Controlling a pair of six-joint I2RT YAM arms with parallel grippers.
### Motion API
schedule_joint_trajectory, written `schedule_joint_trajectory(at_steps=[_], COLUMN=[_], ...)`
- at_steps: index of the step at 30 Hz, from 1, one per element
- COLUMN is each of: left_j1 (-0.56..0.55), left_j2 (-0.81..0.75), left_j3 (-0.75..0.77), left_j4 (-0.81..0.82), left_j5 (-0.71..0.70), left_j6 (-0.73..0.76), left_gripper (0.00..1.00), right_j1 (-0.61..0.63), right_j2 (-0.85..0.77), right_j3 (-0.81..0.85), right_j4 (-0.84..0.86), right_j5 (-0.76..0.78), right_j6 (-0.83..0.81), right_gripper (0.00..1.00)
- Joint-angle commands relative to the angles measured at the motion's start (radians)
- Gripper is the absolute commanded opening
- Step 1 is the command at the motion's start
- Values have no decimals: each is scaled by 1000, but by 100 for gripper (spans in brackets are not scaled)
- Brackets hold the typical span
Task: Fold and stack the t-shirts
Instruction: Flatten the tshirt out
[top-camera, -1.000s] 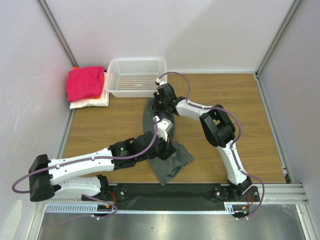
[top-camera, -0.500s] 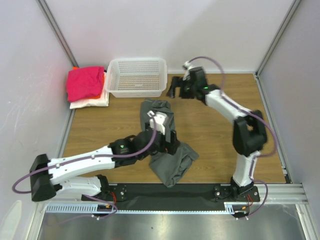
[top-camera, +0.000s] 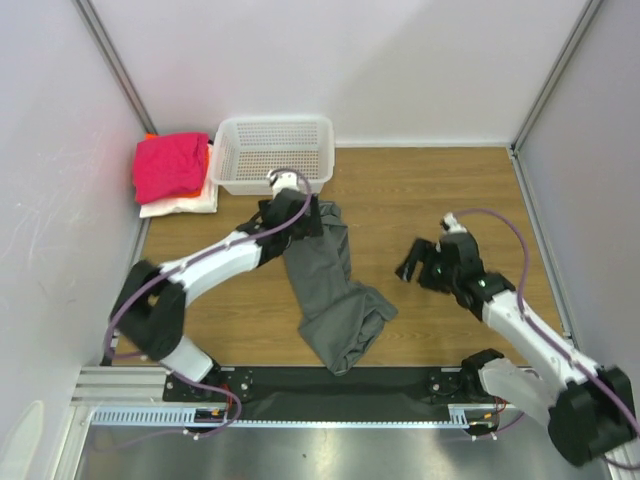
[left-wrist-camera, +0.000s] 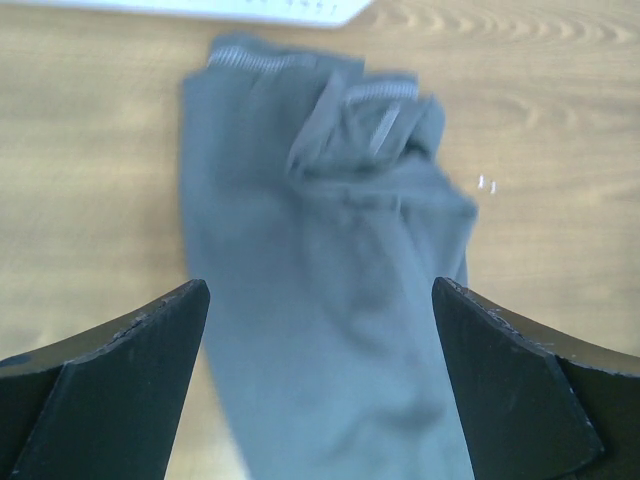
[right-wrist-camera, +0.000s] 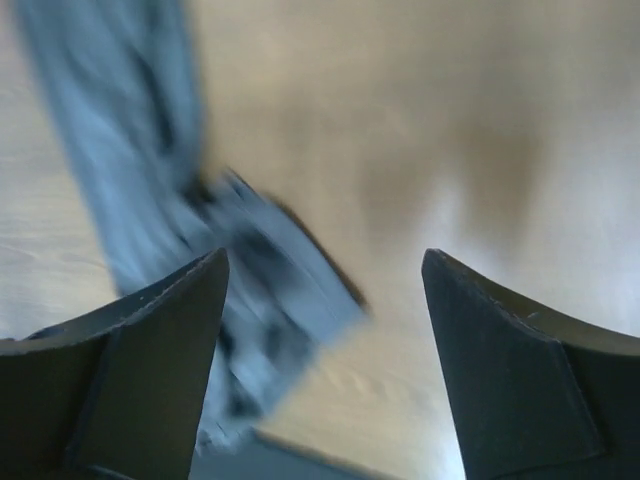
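The t-shirt's stitched far end is folded over double in loose folds. So the grey t-shirt will open out wider, though still wrinkled, when I pull it crosswise.
A dark grey t-shirt lies as a long crumpled strip on the wooden table, running from near the basket toward the front edge. My left gripper hovers open over its far end; in the left wrist view the grey cloth fills the gap between the spread fingers, and nothing is held. My right gripper is open over bare wood to the right of the shirt. The right wrist view is blurred, with the shirt at its left. Folded pink, orange and white t-shirts are stacked at the back left.
A white mesh basket stands at the back, just beyond the grey shirt's far end. Walls enclose the table on the left, back and right. A black strip with the arm bases runs along the front edge.
Both grippers have opened and let go of the grey shirt. The left gripper has moved to the shirt's far end. The right arm swung from beside the basket back toward the near right.
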Motion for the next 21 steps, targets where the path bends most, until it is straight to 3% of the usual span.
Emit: schedule_joint_trajectory(at_steps=[1,5,11,21], left_j1=[38,61,69,69], left_j2=[112,226,404,444], left_j3=[145,232,396,364], left_j4=[84,158,101,121], left_j5=[49,92,65,4], left_j6=[79,102,117,99], left_gripper=[99,96,92,82], right_j1=[-3,-3,11,141], right_j2=[-214,-338,-381,-181], right_j3=[-68,-148,-250,-256], right_j4=[-80,-161,-152,20], right_j5=[49,39,-63,-42], right_j6=[118,150,215,232], right_gripper=[82,76,69,59])
